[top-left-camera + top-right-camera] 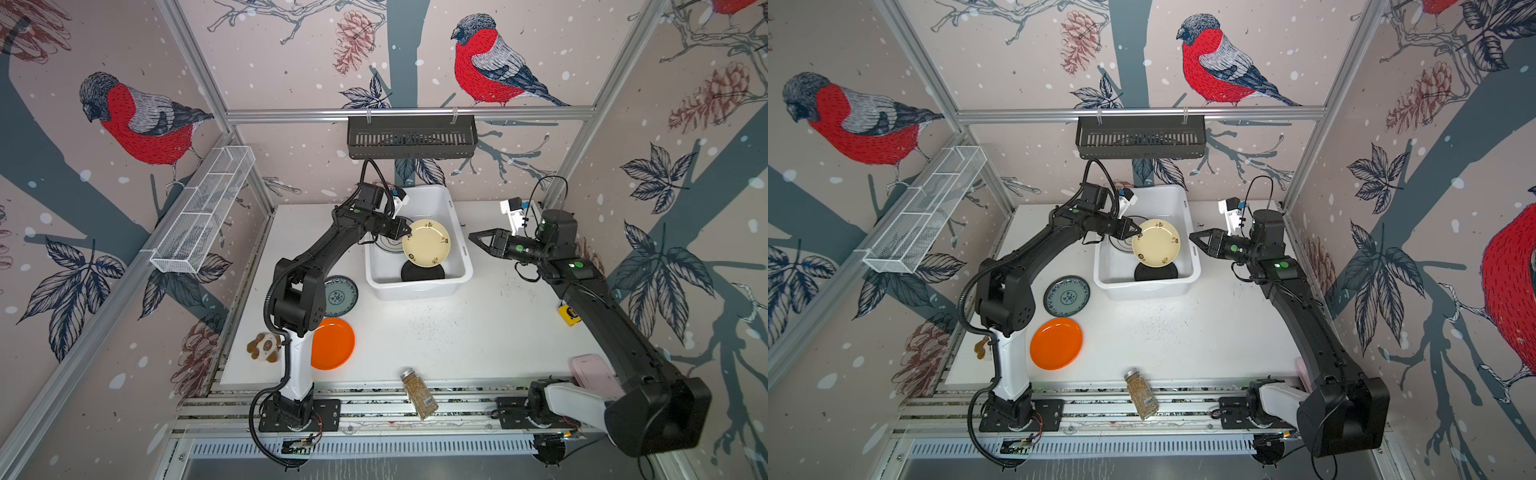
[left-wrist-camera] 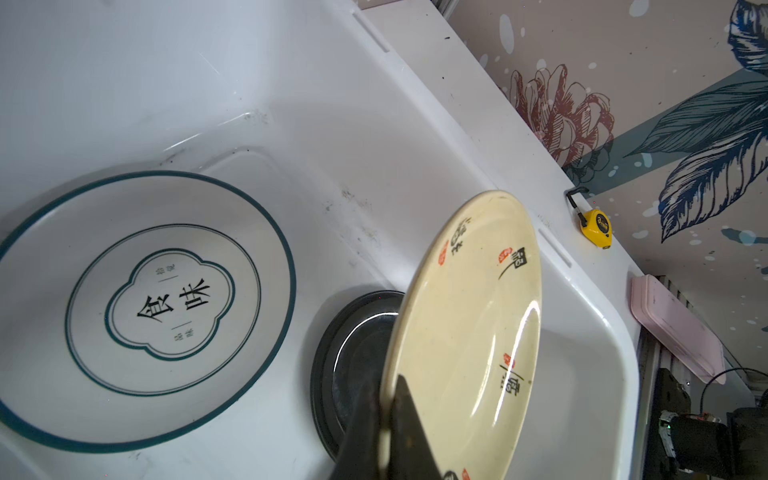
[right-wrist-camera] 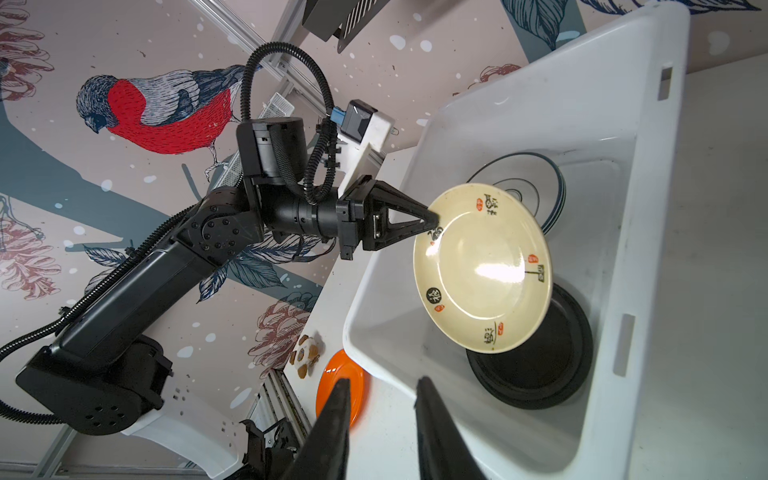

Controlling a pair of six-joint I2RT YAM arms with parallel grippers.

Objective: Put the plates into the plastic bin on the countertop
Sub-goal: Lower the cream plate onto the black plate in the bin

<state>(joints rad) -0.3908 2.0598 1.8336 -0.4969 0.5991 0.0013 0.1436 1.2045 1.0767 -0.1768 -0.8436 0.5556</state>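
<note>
The cream plate faces up with its loose edge (image 1: 427, 264) over the black plate (image 1: 421, 274), so the robot's left gripper should keep lowering the cream plate until it lies on top.
My left gripper (image 1: 408, 236) (image 2: 386, 415) is shut on the rim of a cream plate (image 1: 427, 243) (image 2: 469, 332) (image 3: 482, 266) and holds it tilted above the white plastic bin (image 1: 419, 291). In the bin lie a black plate (image 1: 423, 273) (image 3: 540, 365) at the front and a white dark-rimmed plate with an emblem (image 2: 145, 311) at the back. A teal-patterned plate (image 1: 1067, 296) and an orange plate (image 1: 1056, 343) rest on the countertop (image 1: 457, 332), left of the bin. Just right of the bin, my right gripper (image 1: 471, 237) (image 3: 382, 380) is open and holds nothing.
A spice jar (image 1: 419, 392) lies over the front edge. A yellow tape measure (image 1: 569, 314) and a pink box (image 1: 592, 374) sit at the right, a brown-and-white toy (image 1: 264, 347) at the front left. A black slotted basket (image 1: 411, 137) and a wire mesh tray (image 1: 203, 208) hang on the walls.
</note>
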